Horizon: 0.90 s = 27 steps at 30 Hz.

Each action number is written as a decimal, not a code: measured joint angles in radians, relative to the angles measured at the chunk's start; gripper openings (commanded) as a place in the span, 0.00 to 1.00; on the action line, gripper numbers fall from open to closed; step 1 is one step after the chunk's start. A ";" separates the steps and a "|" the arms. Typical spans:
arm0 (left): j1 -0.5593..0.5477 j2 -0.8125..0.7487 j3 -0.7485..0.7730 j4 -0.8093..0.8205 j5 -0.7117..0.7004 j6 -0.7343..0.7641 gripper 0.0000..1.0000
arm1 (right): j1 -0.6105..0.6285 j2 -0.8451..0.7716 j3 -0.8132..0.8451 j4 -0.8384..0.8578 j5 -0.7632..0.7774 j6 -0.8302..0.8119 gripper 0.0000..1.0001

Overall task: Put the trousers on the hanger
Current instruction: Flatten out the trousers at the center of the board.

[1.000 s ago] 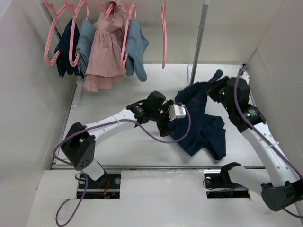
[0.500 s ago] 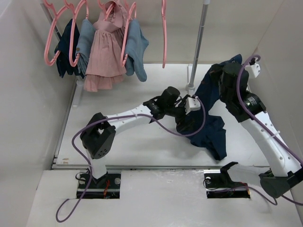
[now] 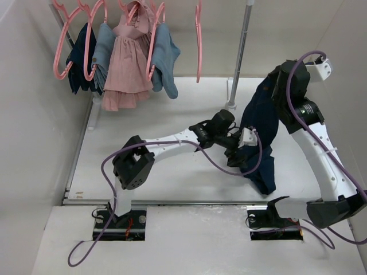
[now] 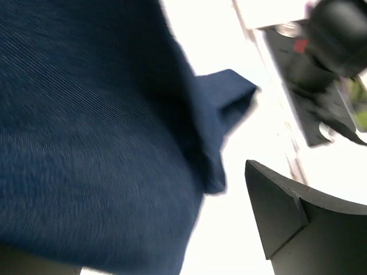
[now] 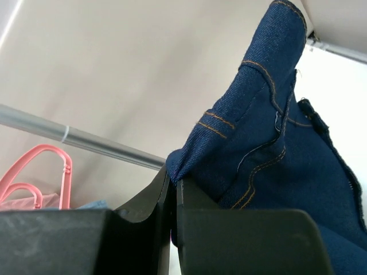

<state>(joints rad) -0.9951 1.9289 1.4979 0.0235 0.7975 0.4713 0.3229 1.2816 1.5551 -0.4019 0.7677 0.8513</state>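
Observation:
The trousers hang bunched [image 3: 261,117] from my right gripper. So next my left gripper pulls their lower end [image 3: 264,179] toward the pink dress while my right gripper lets the trousers' upper end down.
The trousers [image 3: 258,120], dark navy denim, hang in a long drape from my right gripper [image 3: 276,86], which is raised at the back right and shut on a fold near the orange-stitched seams [image 5: 252,143]. Their lower end [image 3: 265,175] rests on the table. My left gripper [image 3: 239,153] is open beside the hanging cloth, low down; in the left wrist view blurred denim [image 4: 97,132] fills the left and only one finger [image 4: 287,217] shows. The hanger [image 3: 198,40], thin, pink and bare, hangs on the rail at the back, left of the trousers.
Several pink hangers bearing a pink dress [image 3: 127,63], light blue garments [image 3: 166,57] and a small navy garment [image 3: 77,57] crowd the rail's left end. A grey upright pole [image 3: 239,51] stands between the bare hanger and the trousers. Walls close in on both sides.
My right gripper has lifted the trousers' upper part higher, up and towards the back right. My left arm has stretched out to the right, following the hanging cloth.

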 measured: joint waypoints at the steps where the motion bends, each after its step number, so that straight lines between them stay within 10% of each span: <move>1: -0.005 0.027 0.022 0.015 -0.019 -0.023 1.00 | 0.005 -0.001 0.000 0.010 0.004 -0.013 0.00; 10: -0.051 0.205 0.122 0.088 -0.127 -0.164 0.93 | -0.032 -0.020 -0.001 0.055 0.007 -0.081 0.00; 12: -0.067 0.219 0.122 0.113 -0.146 -0.201 0.59 | -0.051 -0.024 -0.005 0.064 -0.001 -0.090 0.00; 13: -0.072 0.228 0.126 0.116 -0.159 -0.217 0.09 | -0.060 -0.029 -0.012 0.070 -0.007 -0.097 0.00; 14: -0.078 0.238 0.134 0.116 -0.176 -0.232 0.00 | -0.068 -0.037 -0.020 0.070 -0.011 -0.103 0.00; 21: -0.044 0.181 0.083 -0.008 -0.272 -0.187 0.00 | -0.168 -0.095 -0.090 0.062 -0.047 -0.186 0.00; 27: 0.107 -0.261 -0.158 -0.292 -0.418 -0.010 0.00 | -0.134 -0.189 -0.158 0.037 -0.051 -0.289 0.00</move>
<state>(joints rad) -0.8879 1.6684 1.3399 -0.2687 0.3790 0.4610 0.1886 1.0924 1.3975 -0.3653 0.7166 0.5625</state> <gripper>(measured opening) 0.041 0.066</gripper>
